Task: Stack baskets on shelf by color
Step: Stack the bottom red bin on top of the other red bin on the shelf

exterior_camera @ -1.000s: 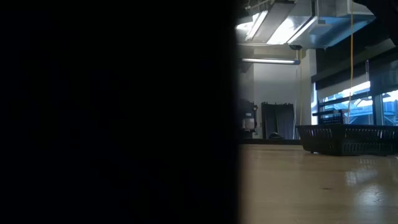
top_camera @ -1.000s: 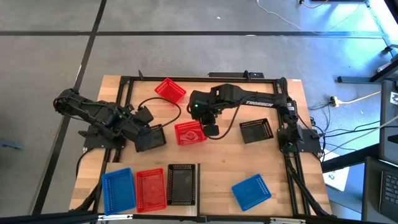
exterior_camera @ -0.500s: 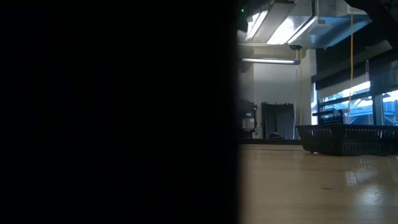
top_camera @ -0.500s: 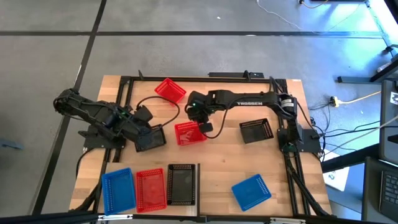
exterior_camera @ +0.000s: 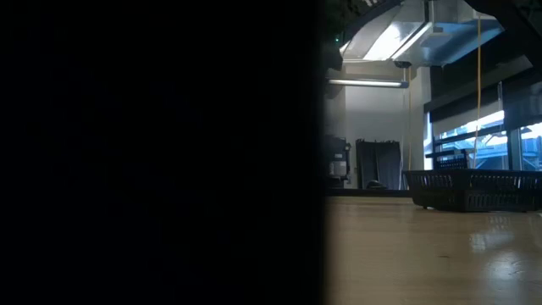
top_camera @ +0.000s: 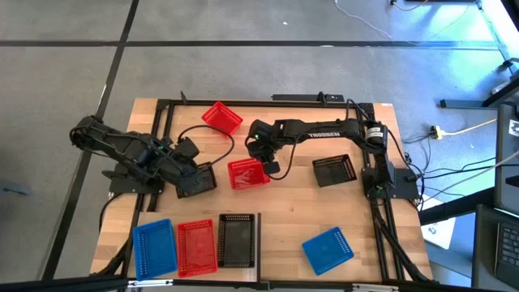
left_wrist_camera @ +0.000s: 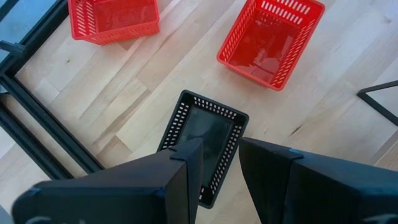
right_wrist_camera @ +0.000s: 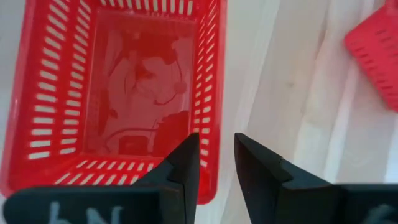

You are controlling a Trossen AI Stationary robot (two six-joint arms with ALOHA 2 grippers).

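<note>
My right gripper should keep going down until the basket's rim (right_wrist_camera: 214, 146) is deep in the gap and then close, because its open fingers straddle the middle red basket's long side (right_wrist_camera: 212, 93).
My right gripper (right_wrist_camera: 217, 163) is open, low over a red basket (top_camera: 247, 173) in the middle of the table. One finger is over the basket's inside, the other outside its long wall (right_wrist_camera: 210, 118), near a corner. My left gripper (left_wrist_camera: 220, 167) hangs open above a black basket (left_wrist_camera: 208, 140) that sits on the table at the left. On the shelf (top_camera: 257, 221) at the near edge, a blue basket (top_camera: 154, 247), a red one (top_camera: 195, 246) and a black one (top_camera: 237, 240) stand side by side.
Loose on the tabletop are a second red basket (top_camera: 221, 118) at the far side, a black basket (top_camera: 334, 170) at the right and a blue basket (top_camera: 328, 249) at the near right. The black frame rails (top_camera: 162, 130) run around the table. Something dark blocks the left half of the low view.
My right gripper has come down toward the red basket in the middle of the table, its arm stretching out low over the table, and has stayed open. The baskets have not moved.
</note>
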